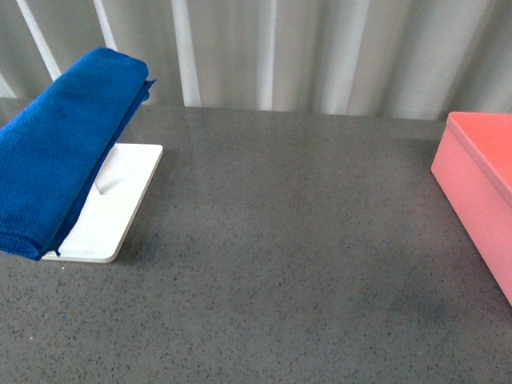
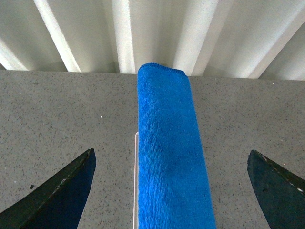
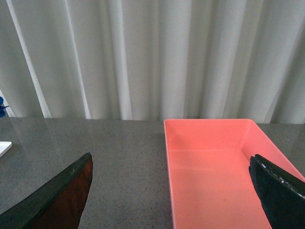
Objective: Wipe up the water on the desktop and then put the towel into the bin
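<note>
The blue towel (image 1: 74,152) is hanging raised over the white tray with a white post (image 1: 100,186) showing beneath it, so the robot should expect rods hidden under the towel.
The blue towel (image 1: 60,152) hangs folded over a raised support at the far left of the grey speckled desktop (image 1: 288,240). In the left wrist view the towel (image 2: 169,157) runs straight down the middle, and my left gripper (image 2: 171,160) stands open with one dark finger on each side of it, well apart from the cloth. The salmon-pink bin (image 1: 480,184) sits at the right edge. My right gripper (image 3: 170,162) is open over the bin's (image 3: 214,176) near left wall; the bin looks empty. I cannot make out any water. Neither arm appears in the front view.
A flat white tray (image 1: 112,216) lies under the towel; its edge (image 2: 136,181) shows beside the cloth. A white pleated curtain (image 1: 304,48) closes off the back of the desktop. Bare grey surface stretches between tray and bin.
</note>
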Available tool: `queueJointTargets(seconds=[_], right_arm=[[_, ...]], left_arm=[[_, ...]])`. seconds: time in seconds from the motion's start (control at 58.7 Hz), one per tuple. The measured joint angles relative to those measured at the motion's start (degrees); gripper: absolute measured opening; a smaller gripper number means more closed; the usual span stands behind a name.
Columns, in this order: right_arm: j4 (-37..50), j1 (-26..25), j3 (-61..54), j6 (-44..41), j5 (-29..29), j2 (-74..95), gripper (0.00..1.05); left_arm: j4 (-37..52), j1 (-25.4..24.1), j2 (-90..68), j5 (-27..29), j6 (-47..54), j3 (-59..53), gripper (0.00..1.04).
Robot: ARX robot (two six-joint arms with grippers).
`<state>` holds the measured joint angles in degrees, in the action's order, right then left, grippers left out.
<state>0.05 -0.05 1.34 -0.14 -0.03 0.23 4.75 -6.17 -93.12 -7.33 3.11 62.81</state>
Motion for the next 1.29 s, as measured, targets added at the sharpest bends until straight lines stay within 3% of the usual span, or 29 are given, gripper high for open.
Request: queueJointTargets(seconds=[0.426,1.244,1.295], right_arm=[[0.00,0.00,0.00,0.00,0.00,0.00,0.98],[-0.02,0.00,0.00,0.00,0.00,0.00,0.98],[-0.02,0.00,0.00,0.00,0.00,0.00,0.98]], left_arm=[[-7.65,2.54,-15.58,3.08,7.39,13.16,0.98],[-4.20,3.87,-20.00,3.58,5.62,10.49,0.98],[-4.20,3.96,-20.02,3.96,5.62,10.43,0.91]])
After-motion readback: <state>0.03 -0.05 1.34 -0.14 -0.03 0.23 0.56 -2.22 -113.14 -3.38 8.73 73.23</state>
